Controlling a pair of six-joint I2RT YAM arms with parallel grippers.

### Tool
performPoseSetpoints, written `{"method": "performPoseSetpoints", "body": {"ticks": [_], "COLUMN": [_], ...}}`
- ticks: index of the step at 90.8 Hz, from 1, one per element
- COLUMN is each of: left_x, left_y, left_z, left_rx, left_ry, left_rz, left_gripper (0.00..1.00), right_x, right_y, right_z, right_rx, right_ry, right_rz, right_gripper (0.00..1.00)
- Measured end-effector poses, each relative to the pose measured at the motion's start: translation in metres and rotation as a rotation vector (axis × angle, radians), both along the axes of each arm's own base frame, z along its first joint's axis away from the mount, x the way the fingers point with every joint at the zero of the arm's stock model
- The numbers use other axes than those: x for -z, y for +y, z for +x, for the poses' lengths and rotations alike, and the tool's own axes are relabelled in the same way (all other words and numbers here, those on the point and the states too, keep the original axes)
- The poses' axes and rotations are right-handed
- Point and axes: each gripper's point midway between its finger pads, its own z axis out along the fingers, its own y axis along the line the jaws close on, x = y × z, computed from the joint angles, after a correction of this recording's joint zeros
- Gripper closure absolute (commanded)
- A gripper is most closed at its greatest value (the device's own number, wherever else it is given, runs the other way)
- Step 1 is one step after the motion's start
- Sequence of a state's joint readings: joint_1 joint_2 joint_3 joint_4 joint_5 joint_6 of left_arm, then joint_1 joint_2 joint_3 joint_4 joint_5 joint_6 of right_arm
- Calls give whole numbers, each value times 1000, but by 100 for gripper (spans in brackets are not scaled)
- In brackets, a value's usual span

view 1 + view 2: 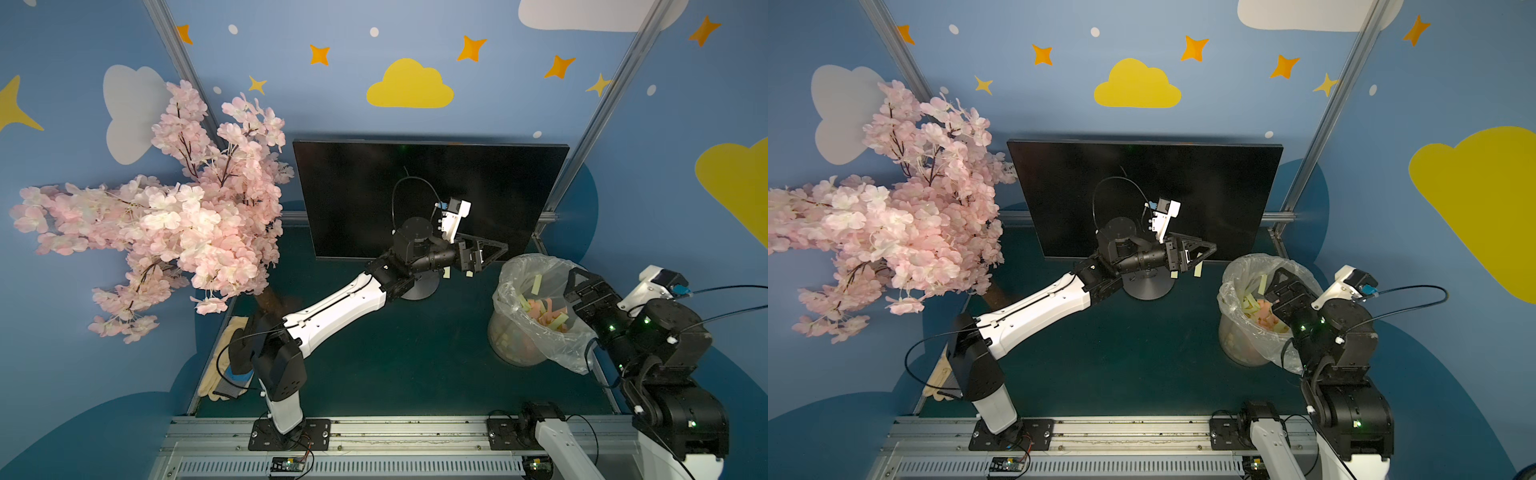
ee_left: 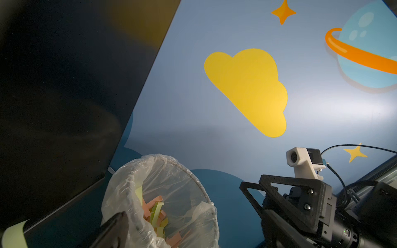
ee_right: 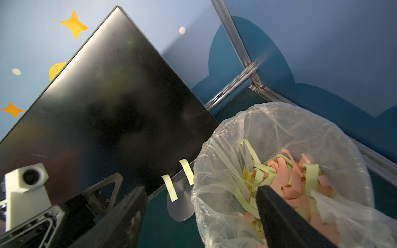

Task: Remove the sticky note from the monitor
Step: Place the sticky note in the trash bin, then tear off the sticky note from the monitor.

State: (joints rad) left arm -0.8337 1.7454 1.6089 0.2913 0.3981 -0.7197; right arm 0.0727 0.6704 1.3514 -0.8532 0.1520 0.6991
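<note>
The loose end of the sticky note nearer the tree (image 1: pixel 446 272) hangs free under the monitor, so my left gripper should keep moving down until its fingers are around that end (image 1: pixel 446 276).
The black monitor (image 1: pixel 428 187) (image 1: pixel 1142 187) (image 3: pixel 103 111) stands at the back on a round disc stand (image 1: pixel 420 287) (image 3: pixel 182 199). Two pale yellow sticky notes (image 1: pixel 446 272) (image 1: pixel 1198 269) (image 3: pixel 169 191) hang from its lower edge. One sticky note (image 2: pixel 12 235) shows beside my left jaws, outside them. My left gripper (image 1: pixel 488 252) (image 1: pixel 1198 251) (image 2: pixel 193 232) hovers open and empty just in front of that edge, right above the notes. My right gripper (image 1: pixel 577 284) (image 1: pixel 1281 286) (image 3: pixel 202 214) is open and empty over the bin's rim.
A plastic-lined mesh bin (image 1: pixel 509 340) (image 1: pixel 1235 332) (image 2: pixel 171 171) (image 3: pixel 214 150) at the right holds several yellow and pink paper strips. A pink blossom tree (image 1: pixel 166 216) fills the left side, with gloves (image 1: pixel 224 361) at its foot. Aluminium frame posts (image 1: pixel 598 124) stand behind the monitor.
</note>
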Motion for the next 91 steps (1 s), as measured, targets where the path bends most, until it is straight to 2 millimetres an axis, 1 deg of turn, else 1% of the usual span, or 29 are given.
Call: {"method": "performPoseSetpoints", "body": {"ticks": [4, 10, 21, 31, 38, 53, 64, 73, 91], "left_x": [7, 24, 58, 89, 110, 147, 166, 178, 203], "left_y": [8, 21, 41, 56, 64, 74, 79, 79, 75], "left_z": [2, 6, 15, 21, 22, 22, 22, 27, 42], "left_rx": [-19, -45, -93, -128, -143, -163, -182, -197, -237], "left_ry": [10, 35, 92, 147, 186, 260, 300, 320, 364], "left_rz": [10, 35, 75, 104, 122, 134, 115, 89, 36], "left_gripper": [0, 0, 0, 0, 0, 0, 0, 0, 5], "right_x": [0, 3, 15, 27, 35, 47, 56, 65, 81], "right_y": [7, 17, 39, 63, 84, 126, 151, 167, 192], "right_z": [7, 19, 42, 54, 59, 61, 59, 58, 52], "right_rx": [-34, -84, -187, -283, -358, -499, -578, -623, -692], "right_ry": [5, 20, 70, 117, 149, 192, 222, 243, 273], "right_rz": [13, 31, 64, 76, 69, 31, -7, -40, -117], "right_gripper": [16, 17, 18, 18, 18, 19, 19, 19, 18]}}
